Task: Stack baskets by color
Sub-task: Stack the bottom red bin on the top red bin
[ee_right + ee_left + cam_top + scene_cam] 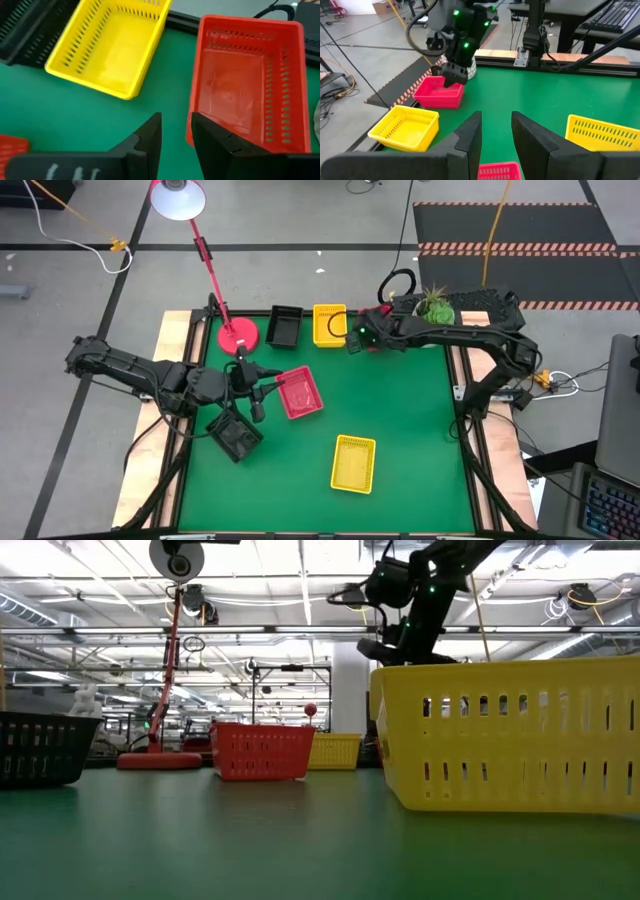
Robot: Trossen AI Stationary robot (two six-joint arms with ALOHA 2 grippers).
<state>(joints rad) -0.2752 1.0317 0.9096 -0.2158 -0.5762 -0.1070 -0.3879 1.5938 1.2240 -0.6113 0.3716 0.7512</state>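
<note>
The far red basket [235,90] is standing crooked next to the yellow basket. My right gripper should close and nudge the red basket's near corner [189,137] to straighten the basket.
At the table's far edge a black basket [285,325], a yellow basket [329,323] and a red basket [250,80] stand in a row on their bottoms. My right gripper [176,122] hovers open just above the red basket's near rim [440,89], with nothing between its fingers. Another red basket [300,392] rests mid-table. My left gripper [262,398] is open beside its left side, above the table, holding nothing. A second black basket [235,437] lies under the left arm. A second yellow basket [353,463] sits near the front edge.
A red lamp base [238,336] with its slanted stem stands at the far left, next to the black basket. A potted plant [436,306] sits past the far right corner. Bare green mat [420,420] lies on the right half of the table.
</note>
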